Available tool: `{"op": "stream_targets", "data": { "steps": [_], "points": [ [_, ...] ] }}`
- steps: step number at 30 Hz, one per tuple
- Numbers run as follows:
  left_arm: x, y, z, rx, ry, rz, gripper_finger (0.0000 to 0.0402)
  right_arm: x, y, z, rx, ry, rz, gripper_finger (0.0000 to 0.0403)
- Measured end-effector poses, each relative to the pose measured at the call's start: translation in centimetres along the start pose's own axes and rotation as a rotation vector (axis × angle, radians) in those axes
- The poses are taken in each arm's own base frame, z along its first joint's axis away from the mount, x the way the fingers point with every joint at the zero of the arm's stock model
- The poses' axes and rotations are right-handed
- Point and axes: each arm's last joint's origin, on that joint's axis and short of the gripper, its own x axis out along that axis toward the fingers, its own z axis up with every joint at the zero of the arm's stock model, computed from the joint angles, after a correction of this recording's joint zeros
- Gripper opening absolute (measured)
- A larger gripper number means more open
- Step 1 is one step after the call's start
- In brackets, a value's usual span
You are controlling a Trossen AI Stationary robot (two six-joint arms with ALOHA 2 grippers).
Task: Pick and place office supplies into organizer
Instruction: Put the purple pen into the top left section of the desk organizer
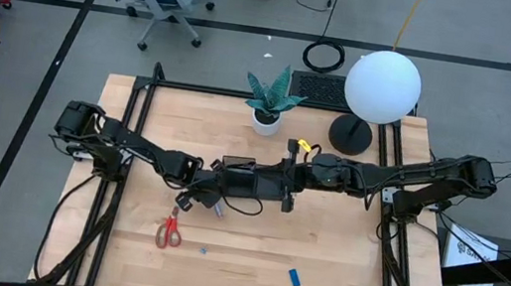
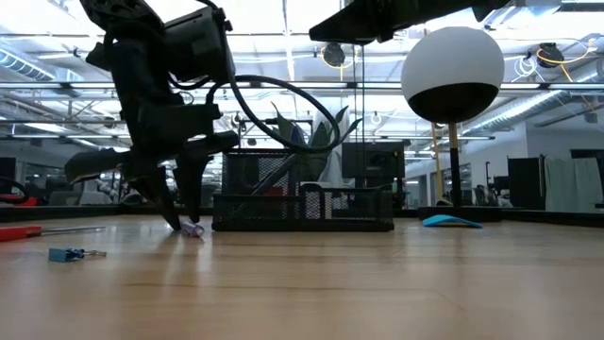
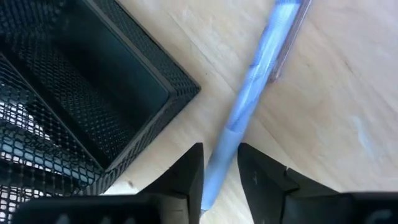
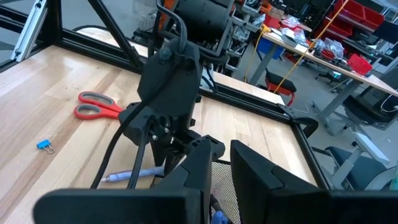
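Note:
The light purple pen lies at a slant near the organizer's corner (image 3: 194, 90), so next my left gripper pulls the pen's near end (image 3: 225, 148) clear and regrips it before lifting.
A light purple pen (image 3: 255, 87) lies flat on the wooden table just off a corner of the black mesh organizer (image 1: 242, 178). It also shows in the right wrist view (image 4: 134, 176). My left gripper (image 3: 221, 177) points down at the table, open, with one finger on each side of the pen near one end. In the low view its fingers (image 2: 182, 210) reach down to the tabletop. My right gripper (image 4: 222, 165) hovers over the organizer, slightly open and empty. Red-handled scissors (image 1: 169, 231) and a small blue block (image 1: 295, 278) lie on the table nearer the front edge.
A potted green plant (image 1: 269, 100) and a lamp with a white globe (image 1: 382, 86) stand at the far edge. A small blue clip (image 2: 66, 253) lies near the scissors. The organizer's mesh wall (image 3: 143, 106) is right beside the pen.

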Motion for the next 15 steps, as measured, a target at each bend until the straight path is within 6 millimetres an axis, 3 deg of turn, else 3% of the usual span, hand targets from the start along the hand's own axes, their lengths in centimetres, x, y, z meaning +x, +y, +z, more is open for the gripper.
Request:
{"op": "stream_targets", "data": {
  "steps": [8,15],
  "points": [
    [-0.02,-0.23,0.10,-0.045,-0.034,-0.061,0.0013,0.01,0.00,0.00,0.000,0.000,0.000,0.0047],
    [-0.05,-0.49,0.15,-0.078,-0.026,-0.073,0.0022,0.01,0.00,0.00,0.000,0.000,0.000,0.0047]
  ]
}}
